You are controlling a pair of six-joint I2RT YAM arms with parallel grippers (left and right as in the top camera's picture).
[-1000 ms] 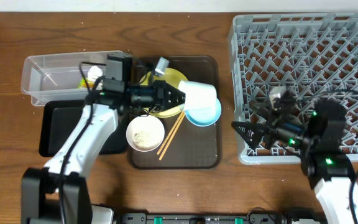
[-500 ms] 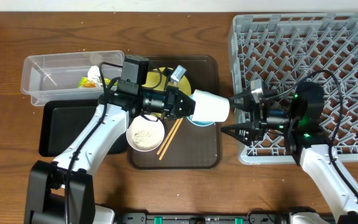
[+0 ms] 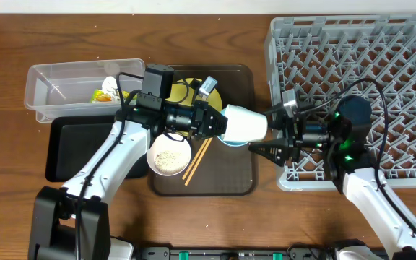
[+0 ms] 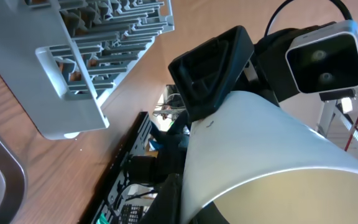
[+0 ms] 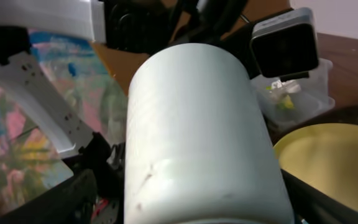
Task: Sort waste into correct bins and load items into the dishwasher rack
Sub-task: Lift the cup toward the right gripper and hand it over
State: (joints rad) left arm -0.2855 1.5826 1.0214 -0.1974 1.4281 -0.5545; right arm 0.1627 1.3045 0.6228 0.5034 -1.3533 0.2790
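Observation:
The robot's left gripper has the small white cup by its rim and the dishwasher rack (image 3: 331, 61) is on the right gripper's side, so next the right gripper takes the cup's base (image 3: 262, 126).
The small white cup (image 3: 244, 123) hangs on its side above the brown serving tray (image 3: 237, 180). My left gripper (image 3: 221, 123) is shut on its rim (image 4: 260, 149), one finger inside the mouth. From the right, my right gripper (image 3: 262, 131) straddles the cup's base (image 5: 197, 124), open, with a finger close on each side. Below lie the yellow plate (image 3: 193, 97), the light blue bowl (image 3: 237, 141), the white bowl (image 3: 169, 154) holding rice, and the chopsticks (image 3: 199, 155). The grey dishwasher rack (image 3: 352, 58) stands at the right.
A clear plastic box (image 3: 63, 87) at the left holds the green-and-orange wrapper (image 3: 103, 94) and a white scrap. The shallow black tray (image 3: 67, 148) lies in front of it. The rack's near left corner (image 4: 73, 68) sits beside the right arm.
The left gripper carried the cup rightwards, out over the tray's right side. The right arm swung left from the rack, and its fingers now flank the cup's base.

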